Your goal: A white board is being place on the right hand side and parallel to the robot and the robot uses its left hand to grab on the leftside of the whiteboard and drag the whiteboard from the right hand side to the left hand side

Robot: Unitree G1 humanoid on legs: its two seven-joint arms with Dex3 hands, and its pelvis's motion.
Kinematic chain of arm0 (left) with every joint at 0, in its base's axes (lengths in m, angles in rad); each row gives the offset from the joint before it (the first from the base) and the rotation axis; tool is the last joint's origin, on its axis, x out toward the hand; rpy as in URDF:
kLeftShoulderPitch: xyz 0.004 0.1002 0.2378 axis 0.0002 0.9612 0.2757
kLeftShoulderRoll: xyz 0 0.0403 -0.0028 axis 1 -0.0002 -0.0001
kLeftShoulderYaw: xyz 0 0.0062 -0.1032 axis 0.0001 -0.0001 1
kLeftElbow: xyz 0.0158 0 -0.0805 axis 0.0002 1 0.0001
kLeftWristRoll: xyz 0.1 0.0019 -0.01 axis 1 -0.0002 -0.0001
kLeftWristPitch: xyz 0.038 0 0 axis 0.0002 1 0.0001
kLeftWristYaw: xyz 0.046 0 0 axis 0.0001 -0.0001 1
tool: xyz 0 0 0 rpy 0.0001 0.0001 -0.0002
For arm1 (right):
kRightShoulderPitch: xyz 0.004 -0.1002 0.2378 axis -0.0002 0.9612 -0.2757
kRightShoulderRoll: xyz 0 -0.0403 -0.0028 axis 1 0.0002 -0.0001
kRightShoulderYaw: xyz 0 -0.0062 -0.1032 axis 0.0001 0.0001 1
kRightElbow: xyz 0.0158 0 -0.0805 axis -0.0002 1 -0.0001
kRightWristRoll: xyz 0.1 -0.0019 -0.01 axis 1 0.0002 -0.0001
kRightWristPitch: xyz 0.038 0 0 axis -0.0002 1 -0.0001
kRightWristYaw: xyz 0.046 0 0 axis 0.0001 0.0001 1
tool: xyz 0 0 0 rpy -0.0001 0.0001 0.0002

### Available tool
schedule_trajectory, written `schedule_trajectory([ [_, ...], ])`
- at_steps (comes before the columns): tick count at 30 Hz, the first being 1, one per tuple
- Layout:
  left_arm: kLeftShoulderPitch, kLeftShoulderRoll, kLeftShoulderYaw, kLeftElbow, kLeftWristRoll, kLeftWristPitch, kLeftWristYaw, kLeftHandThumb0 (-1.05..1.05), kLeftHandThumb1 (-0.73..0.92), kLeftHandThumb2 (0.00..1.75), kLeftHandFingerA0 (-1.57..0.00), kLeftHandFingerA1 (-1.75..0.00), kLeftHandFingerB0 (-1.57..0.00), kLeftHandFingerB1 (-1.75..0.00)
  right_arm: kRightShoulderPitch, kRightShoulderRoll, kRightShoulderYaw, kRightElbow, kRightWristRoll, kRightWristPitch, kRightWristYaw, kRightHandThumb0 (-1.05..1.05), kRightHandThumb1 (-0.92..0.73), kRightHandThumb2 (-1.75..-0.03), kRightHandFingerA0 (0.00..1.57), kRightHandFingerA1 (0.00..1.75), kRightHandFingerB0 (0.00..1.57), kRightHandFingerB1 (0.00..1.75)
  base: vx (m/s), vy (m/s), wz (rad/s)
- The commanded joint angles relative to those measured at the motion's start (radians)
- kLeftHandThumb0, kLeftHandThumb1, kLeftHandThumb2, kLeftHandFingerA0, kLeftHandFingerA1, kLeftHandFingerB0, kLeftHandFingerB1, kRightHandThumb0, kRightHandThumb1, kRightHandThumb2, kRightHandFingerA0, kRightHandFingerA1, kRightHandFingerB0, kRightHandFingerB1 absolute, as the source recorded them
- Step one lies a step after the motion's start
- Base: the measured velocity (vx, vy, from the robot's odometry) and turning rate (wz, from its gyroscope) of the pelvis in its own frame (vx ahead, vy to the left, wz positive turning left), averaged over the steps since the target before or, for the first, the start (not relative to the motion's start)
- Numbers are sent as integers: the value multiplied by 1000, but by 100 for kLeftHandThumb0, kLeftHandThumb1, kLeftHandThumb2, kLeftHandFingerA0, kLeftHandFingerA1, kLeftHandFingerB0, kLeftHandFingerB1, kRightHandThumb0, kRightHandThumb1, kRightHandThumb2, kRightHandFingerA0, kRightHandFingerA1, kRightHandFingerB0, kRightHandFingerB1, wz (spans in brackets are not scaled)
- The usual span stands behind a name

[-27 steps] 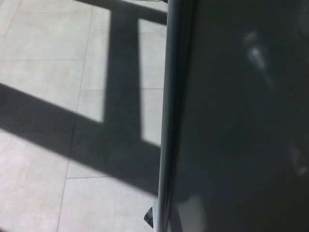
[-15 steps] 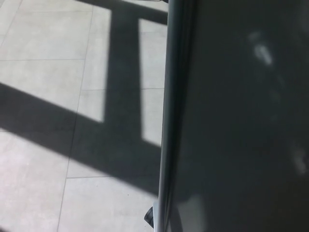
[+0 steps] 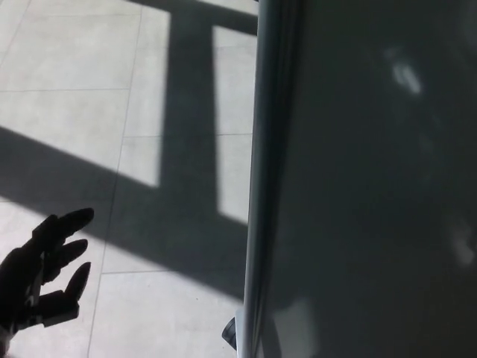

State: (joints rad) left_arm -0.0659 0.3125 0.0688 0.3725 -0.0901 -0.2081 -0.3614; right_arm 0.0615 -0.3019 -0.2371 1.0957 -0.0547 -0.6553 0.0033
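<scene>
The whiteboard [image 3: 365, 179] will roll across upright and hide the pale floor when I drag it, because a dark caster [image 3: 230, 333] shows by the bottom of its frame.
The whiteboard [image 3: 373, 186] fills the right half of the head view, its grey glossy face in shade. Its metal left edge [image 3: 257, 186] runs almost straight up the middle of the picture. My left hand [image 3: 41, 272] shows at the lower left, black, open, with its fingers spread and pointing up and to the right. It is well to the left of the board's edge and touches nothing. My right hand does not show.
Pale floor tiles [image 3: 67, 112] lie on the left, crossed by broad dark shadow bands. A small dark caster or foot [image 3: 229, 333] of the board's stand sits at the bottom by the frame's edge.
My left hand has come into view at the lower left; it was not visible before. The view has shifted very slightly. The board stands where it was.
</scene>
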Motion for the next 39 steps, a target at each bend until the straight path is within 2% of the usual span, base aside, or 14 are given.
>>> schedule_trajectory([
  [1, -49, 0, -61, -94, -13, 166, -67, -25, 67, 110, -4, -51, 0, -48, 7, -23, -3, 9, 15, -37, 1, -75, -81, -64, 60, 69, 28, 43, 0, 0, 0],
  [2, -67, -2, -89, -122, 2, 191, -71, -24, 67, 109, -5, -51, -1, -48, 9, -25, -3, 11, 15, -38, 3, -76, -82, -64, 62, 69, 29, 44, 0, 0, 0],
  [3, -75, -3, -106, -137, 10, 200, -73, -28, 64, 61, -11, -35, -9, -24, 12, -26, -2, 11, 15, -40, 4, -76, -82, -64, 61, 69, 29, 44, 0, 0, 0],
  [7, -93, -10, -138, -166, -7, 228, -93, -31, 57, 72, -5, -30, -5, -21, 21, -26, -6, 8, 22, -45, 12, -75, -81, -64, 60, 70, 29, 45, 0, 0, 0],
  [15, -214, -18, -216, -216, 38, 327, -88, -37, 52, 70, -4, -30, -4, -21, 27, -25, -4, -6, 22, -41, 12, -75, -81, -64, 60, 68, 30, 45, 0, 0, 0],
  [20, -351, -42, -246, -97, 33, 350, -122, -56, 35, 75, 0, -29, 0, -19, 26, -18, -3, -2, 24, -46, 13, -74, -80, -64, 60, 72, 31, 46, 0, 0, 0],
  [22, -412, -61, -251, 7, 40, 306, -131, -68, 40, 73, 0, -16, 0, -3, 25, -18, -4, -1, 26, -47, 17, -74, -80, -64, 60, 72, 31, 47, 0, 0, 0],
  [31, -523, -113, -221, 194, 33, 288, -127, -66, 39, 81, 0, -19, 0, -11, 19, -26, -3, 12, 25, -49, 23, -75, -80, -64, 60, 71, 36, 50, 0, 0, 0],
  [32, -538, -119, -217, 216, 31, 289, -129, -67, 38, 81, 0, -19, 0, -11, 19, -25, -4, 11, 27, -49, 25, -75, -61, -103, 57, 74, 34, 59, 0, 0, 0],
  [33, -549, -123, -218, 233, 36, 283, -130, -67, 38, 82, 0, -19, 0, -12, 19, -24, -5, 9, 30, -47, 28, -75, -80, -64, 60, 73, 37, 51, 0, 0, 0],
  [36, -570, -126, -233, 264, 60, 256, -130, -70, 39, 84, 0, -20, 0, -10, 21, -25, -2, 8, 27, -44, 27, -77, -80, -63, 61, 73, 38, 50, 0, 0, 0],
  [37, -572, -126, -241, 266, 70, 249, -128, -82, 53, 57, -1, -27, 0, -8, 22, -27, 0, 7, 23, -46, 24, -77, -81, -63, 60, 73, 38, 51, 0, 0, 0],
  [38, -574, -127, -244, 267, 74, 246, -127, -82, 53, 57, -1, -27, 0, -8, 22, -27, 1, 7, 21, -47, 22, -77, -81, -63, 60, 73, 38, 51, 0, 0, 0],
  [39, -582, -132, -248, 275, 74, 246, -129, -75, 43, 85, -3, -21, 0, -5, 23, -28, 2, 7, 20, -49, 22, -75, -61, -104, 57, 75, 36, 60, 0, 0, 0],
])
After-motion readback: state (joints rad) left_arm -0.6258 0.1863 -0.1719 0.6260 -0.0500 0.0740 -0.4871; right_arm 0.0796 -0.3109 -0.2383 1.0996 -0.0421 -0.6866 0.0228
